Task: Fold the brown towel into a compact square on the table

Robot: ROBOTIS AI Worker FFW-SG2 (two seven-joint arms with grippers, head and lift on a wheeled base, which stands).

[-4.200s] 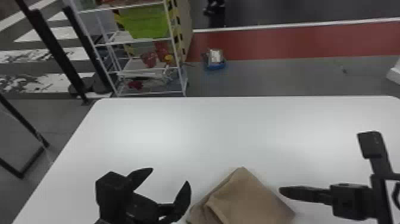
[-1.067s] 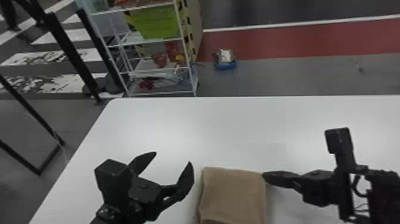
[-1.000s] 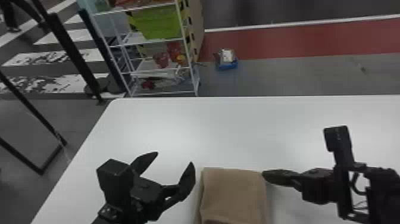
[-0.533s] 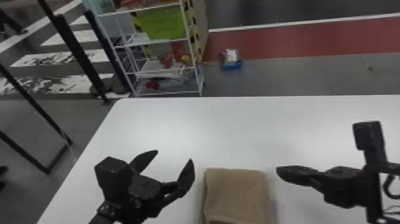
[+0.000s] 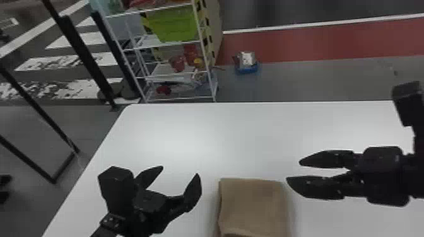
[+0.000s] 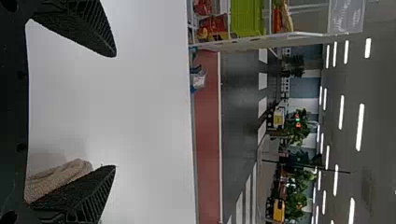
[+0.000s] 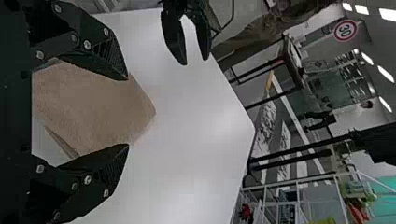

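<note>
The brown towel's edge shows stacked layers (image 7: 61, 143). The towel's top layer (image 5: 253, 203) will bunch up when I lift it, and the layer underneath will stay flat.
Between the two arms, at the head view's bottom edge, the brown towel (image 5: 254, 205) lies folded into a squarish shape on the white table (image 5: 220, 135). Left of it stands my left gripper (image 5: 180, 172), open, its fingers apart and holding nothing. My right gripper (image 5: 293, 171) is open just right of the towel. In the left wrist view the towel (image 6: 60, 175) shows beside one finger of the left gripper (image 6: 115, 111). The right wrist view has the towel (image 7: 93, 102) behind the spread fingers of the right gripper (image 7: 128, 112), with layered edges along one side.
Beyond the table's far left corner stands a white wire shelf (image 5: 176, 74) with a green bin (image 5: 173, 25). A small blue item (image 5: 246, 64) rests on the floor past the far edge. Black posts (image 5: 83, 56) rise at the left.
The towel went from a slanted pose to a squared one in the head view. My right gripper moved in beside it, then back to the right, and both its fingers now show apart.
</note>
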